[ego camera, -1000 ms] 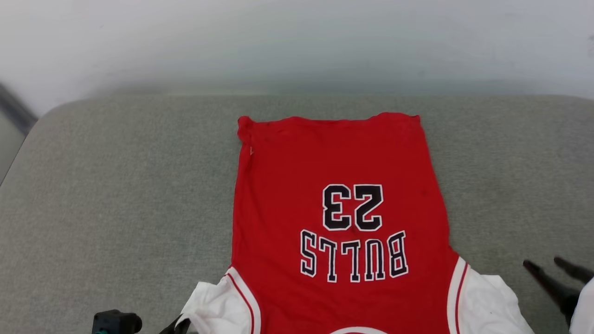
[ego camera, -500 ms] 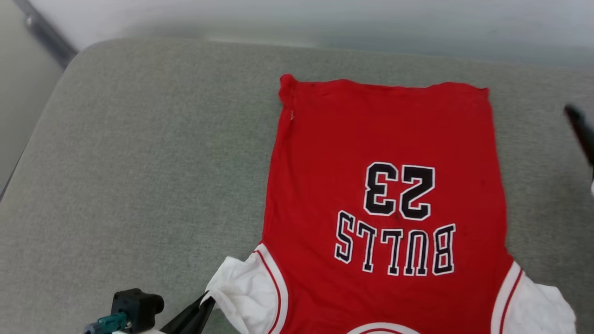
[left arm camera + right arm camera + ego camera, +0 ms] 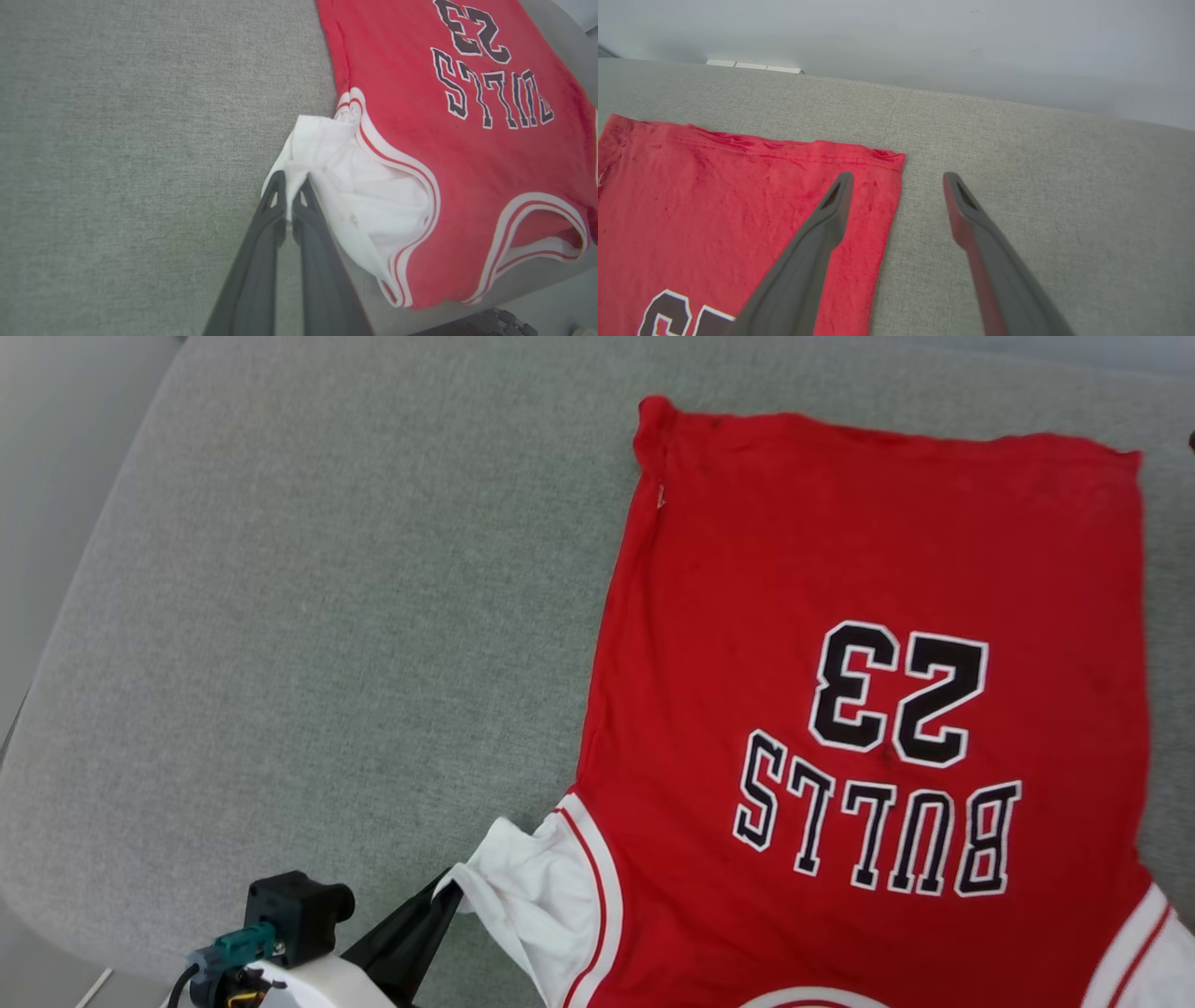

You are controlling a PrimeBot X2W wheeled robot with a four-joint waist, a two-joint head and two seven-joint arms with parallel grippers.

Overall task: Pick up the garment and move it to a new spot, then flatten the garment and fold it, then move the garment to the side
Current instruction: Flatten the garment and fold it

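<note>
I expect the garment [image 3: 874, 694] to hang like a sagging sheet when I lift both, since the white sleeve [image 3: 535, 896] is pinched far from the red hem.
The garment [image 3: 840, 579], a red jersey with black "BULLS 23" lettering, lies spread on the grey cushion, lettering face up, its hem at the far end. My left gripper [image 3: 446, 894] is shut on the edge of its white left sleeve [image 3: 527, 896]; the left wrist view shows the gripper [image 3: 289, 179] with sleeve cloth [image 3: 355, 186] pinched between its tips. In the right wrist view my right gripper [image 3: 896, 179] is open, hovering over the garment's far right hem corner [image 3: 882, 161], one finger over the red cloth and one over the cushion.
The grey cushion [image 3: 308, 616] has free room to the left of the garment. Its rounded left and near edges drop off to the floor [image 3: 37, 457]. A pale wall [image 3: 924, 42] rises behind the cushion's far edge.
The head camera has dipped and turned left, so the garment sits further right and higher in view. The right gripper has travelled from the near right up toward the far hem corner. The left grip holds.
</note>
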